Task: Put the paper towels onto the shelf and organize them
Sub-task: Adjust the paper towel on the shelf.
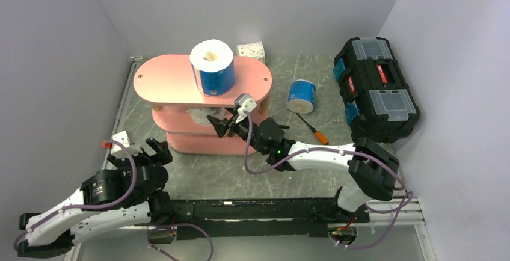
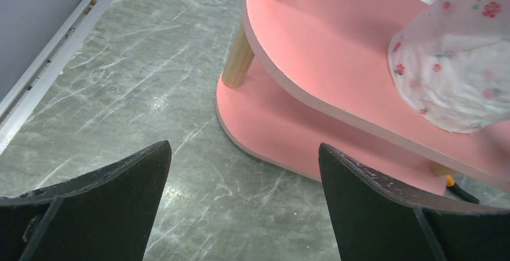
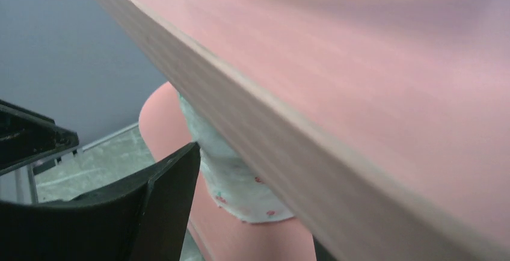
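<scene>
Next, I move my right gripper lower and back it out first, because the top board's edge (image 1: 224,105) is close against it. Then it should push the speckled roll (image 1: 204,116) along the middle board.
The pink shelf (image 1: 168,80) stands left of centre on the table. A blue-wrapped paper towel roll (image 1: 211,65) stands upright on its top board. My right gripper (image 1: 221,122) reaches under that board at the middle tier and is shut on a white roll with pink speckles (image 1: 198,116). In the right wrist view that speckled roll (image 3: 234,183) lies against the one finger (image 3: 162,201) that shows; the top board (image 3: 361,92) hides the other. My left gripper (image 2: 243,147) hangs open over bare table by the shelf's left end (image 2: 325,38). The speckled roll (image 2: 451,74) sits at the middle board's edge.
Another speckled roll (image 1: 251,50) stands behind the shelf. A second blue-wrapped roll (image 1: 301,95) rests on the table to its right. An orange-handled screwdriver (image 1: 314,128) lies nearby. A black toolbox (image 1: 376,86) fills the right side. Grey walls close in left, back and right.
</scene>
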Robot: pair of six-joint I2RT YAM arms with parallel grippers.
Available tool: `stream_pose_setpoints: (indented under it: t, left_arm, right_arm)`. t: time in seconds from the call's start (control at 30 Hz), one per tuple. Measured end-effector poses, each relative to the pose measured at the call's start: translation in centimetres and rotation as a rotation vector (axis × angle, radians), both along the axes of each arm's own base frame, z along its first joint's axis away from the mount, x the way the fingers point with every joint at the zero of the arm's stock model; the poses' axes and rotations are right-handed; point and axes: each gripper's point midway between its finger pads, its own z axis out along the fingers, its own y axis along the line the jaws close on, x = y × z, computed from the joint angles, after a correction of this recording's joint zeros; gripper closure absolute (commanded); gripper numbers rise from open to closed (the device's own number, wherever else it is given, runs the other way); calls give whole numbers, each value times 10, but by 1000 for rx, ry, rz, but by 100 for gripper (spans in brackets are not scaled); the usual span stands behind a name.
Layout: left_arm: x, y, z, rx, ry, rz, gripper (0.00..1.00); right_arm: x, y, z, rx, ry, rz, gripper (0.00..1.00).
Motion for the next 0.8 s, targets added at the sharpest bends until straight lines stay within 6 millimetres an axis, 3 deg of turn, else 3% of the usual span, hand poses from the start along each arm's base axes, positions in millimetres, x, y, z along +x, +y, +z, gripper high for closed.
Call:
stream_pose_setpoints:
  t: [0.43,0.8]
  left_arm:
    - [-1,1,1,-14,-7,-3,1]
    - [0,1,1,-8,-8,-7,1]
  right_arm:
    - [-8,29,3,-7,-31,97,35]
    - [-11,6,-13,-19,-17,47,35]
